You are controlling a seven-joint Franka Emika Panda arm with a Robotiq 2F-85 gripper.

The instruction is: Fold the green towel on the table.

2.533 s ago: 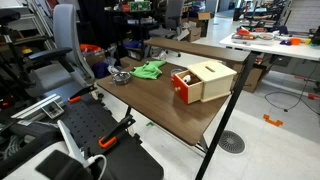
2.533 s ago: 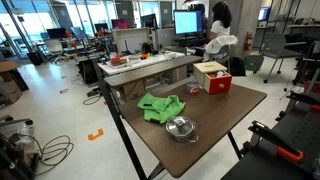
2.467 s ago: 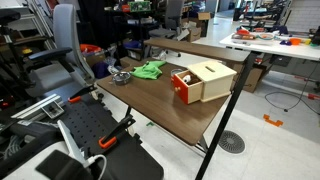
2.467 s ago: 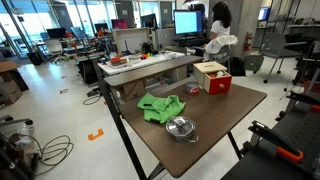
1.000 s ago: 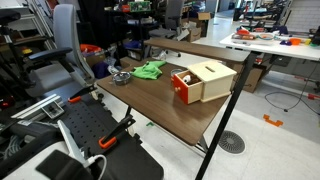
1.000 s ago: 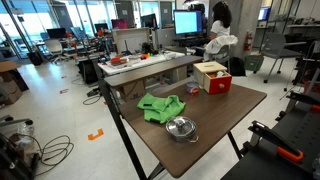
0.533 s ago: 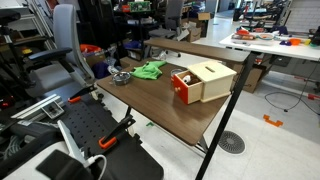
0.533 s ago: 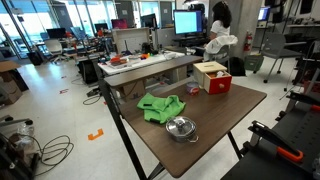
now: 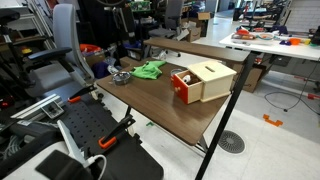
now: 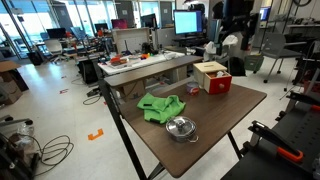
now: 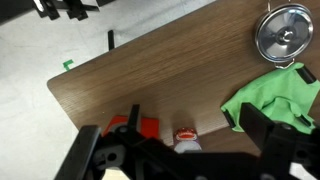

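The green towel's edge point(image 10: 180, 104) facing the box is clear of the metal pot. My open gripper keeps moving down toward that edge point(image 11: 234, 109) until its fingers are on both sides of it.
The green towel point(image 9: 150, 70) lies crumpled at one end of the brown table point(image 9: 160, 105). It shows in both exterior views point(image 10: 160, 107) and at the right edge of the wrist view point(image 11: 272, 92). My arm hangs high above the middle of the table, between the box and the towel, with the gripper point(image 10: 232, 32) well clear of the towel. In the wrist view the two dark fingers are spread wide with nothing between them point(image 11: 170, 125), so the gripper is open and empty.
A shiny metal pot point(image 10: 181, 127) sits next to the towel near the table edge point(image 11: 283, 30). A wooden box with a red side point(image 10: 212, 77) stands at the other end point(image 9: 203, 80). A small red-and-white object point(image 11: 185, 137) lies between box and towel. Desks and chairs surround the table.
My arm has come into an exterior view from the upper right and now hangs high above the table. The towel, pot and box have not moved.
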